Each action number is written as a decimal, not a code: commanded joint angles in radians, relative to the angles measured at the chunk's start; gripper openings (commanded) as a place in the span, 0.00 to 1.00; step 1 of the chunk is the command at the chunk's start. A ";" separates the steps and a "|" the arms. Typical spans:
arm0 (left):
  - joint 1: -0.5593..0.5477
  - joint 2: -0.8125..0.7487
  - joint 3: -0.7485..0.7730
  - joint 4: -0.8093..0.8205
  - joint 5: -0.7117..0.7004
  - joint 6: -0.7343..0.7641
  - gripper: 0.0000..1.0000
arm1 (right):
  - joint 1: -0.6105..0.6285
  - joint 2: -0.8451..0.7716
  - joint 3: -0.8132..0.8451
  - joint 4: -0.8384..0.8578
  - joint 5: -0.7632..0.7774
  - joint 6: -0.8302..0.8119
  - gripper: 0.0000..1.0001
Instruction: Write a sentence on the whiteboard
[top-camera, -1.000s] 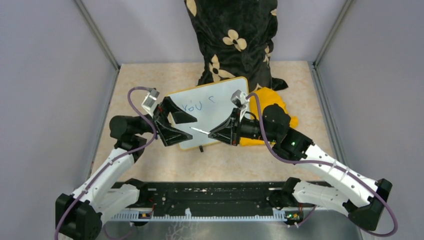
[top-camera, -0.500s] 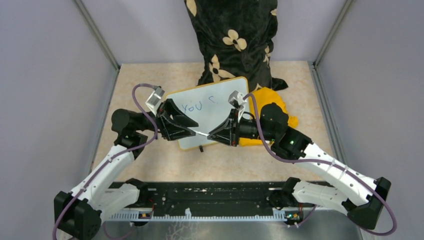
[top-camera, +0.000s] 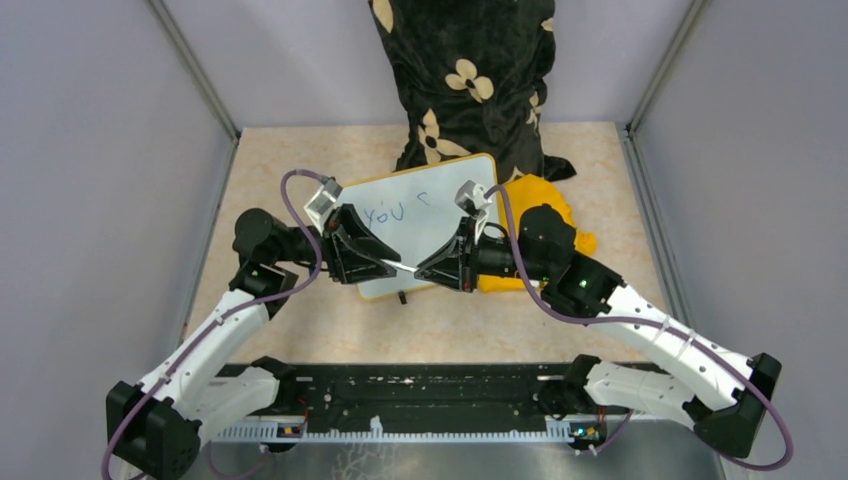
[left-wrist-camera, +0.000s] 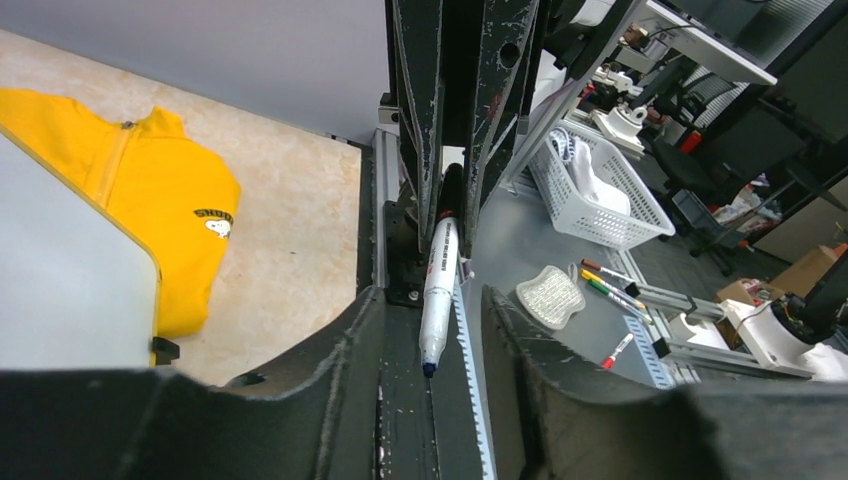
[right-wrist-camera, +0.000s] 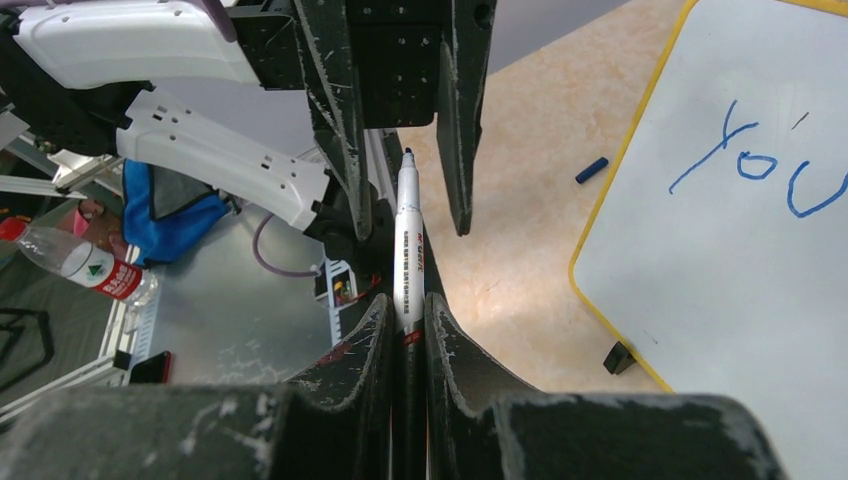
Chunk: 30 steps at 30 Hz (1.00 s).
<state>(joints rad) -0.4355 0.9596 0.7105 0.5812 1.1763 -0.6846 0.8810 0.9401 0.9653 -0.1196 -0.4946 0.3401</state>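
Note:
The marker slants up (right-wrist-camera: 408, 250) from the fingers of my right gripper. My left gripper should therefore hold the marker's tip (right-wrist-camera: 408, 170) while my right gripper grips the marker's body again at a straighter angle.
The whiteboard (top-camera: 432, 222) lies tilted on the table, with "you c" (top-camera: 385, 212) in blue near its top edge; the rest of the sentence does not show. Over the board's near edge, my right gripper (top-camera: 425, 270) is shut on a white marker (top-camera: 402, 266) and holds it level, blue tip leftward. My left gripper (top-camera: 385, 265) faces it with its jaws open around the tip. In the left wrist view the marker (left-wrist-camera: 438, 290) sits between the fingers with a gap on each side. The right wrist view shows the marker (right-wrist-camera: 408, 240) clamped and the whiteboard (right-wrist-camera: 720, 270) to the right.
A yellow cloth (top-camera: 555, 205) lies under the board's right side. A black flowered cloth (top-camera: 465, 80) hangs at the back wall. A small blue cap (right-wrist-camera: 591, 169) lies on the table beside the board. Grey walls close in left, right and back.
My left gripper moved right to the marker's tip and narrowed its jaws from wide open to about half. The right gripper and marker barely moved.

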 joint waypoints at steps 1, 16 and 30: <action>-0.009 -0.016 0.040 -0.030 0.008 0.048 0.43 | -0.003 0.006 0.060 0.043 -0.010 -0.015 0.00; -0.009 -0.028 0.038 -0.025 0.004 0.049 0.08 | -0.003 0.006 0.059 0.044 -0.012 -0.009 0.00; -0.010 -0.110 -0.010 0.046 -0.120 0.002 0.00 | -0.003 -0.034 -0.002 0.218 -0.015 0.123 0.38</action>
<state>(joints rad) -0.4408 0.8890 0.7216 0.5507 1.1423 -0.6571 0.8810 0.9428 0.9642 -0.0616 -0.5209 0.3847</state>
